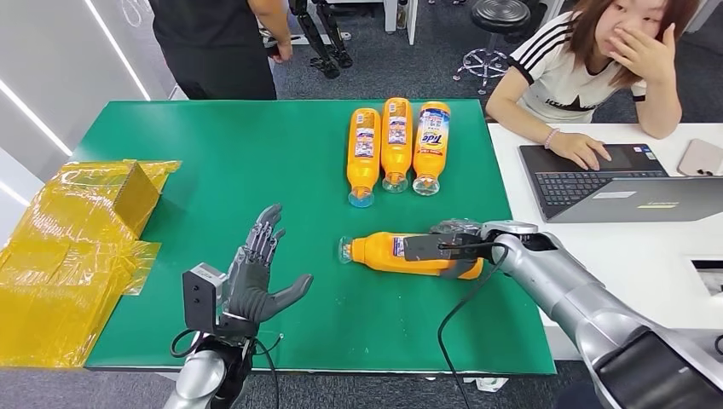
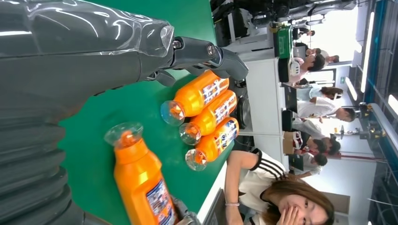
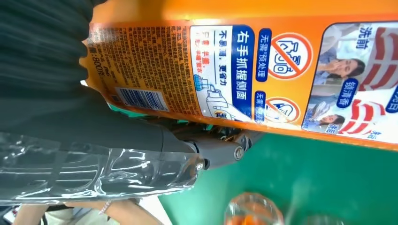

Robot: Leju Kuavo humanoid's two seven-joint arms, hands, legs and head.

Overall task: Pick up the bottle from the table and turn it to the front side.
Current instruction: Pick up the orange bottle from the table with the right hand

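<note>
The small-print back label (image 1: pixel 399 246) is facing up. The orange detergent bottle (image 1: pixel 380 253) will therefore show its hidden Tide front label when I pick it up and turn it.
An orange detergent bottle (image 1: pixel 384 251) is held sideways in the air above the green table (image 1: pixel 256 162), its clear cap pointing toward my left. My right hand (image 1: pixel 452 247) wraps around its lower half and holds it. In the right wrist view the bottle's back label (image 3: pixel 225 70) with small print and a barcode faces the camera, and the thumb (image 3: pixel 206 150) lies against the bottle. My left hand (image 1: pixel 256 277) stands open above the table's near edge, fingers up and holding nothing. The left wrist view shows the same bottle (image 2: pixel 141 183) beyond my left hand (image 2: pixel 70 70).
Three more orange bottles (image 1: pixel 396 145) lie side by side at the back of the table, caps toward me. Yellow wrapped boxes (image 1: pixel 77 247) sit at the left edge. On a white desk (image 1: pixel 648 256) to the right, a seated person (image 1: pixel 588 77) uses a laptop (image 1: pixel 614 183). Another person (image 1: pixel 213 43) stands behind.
</note>
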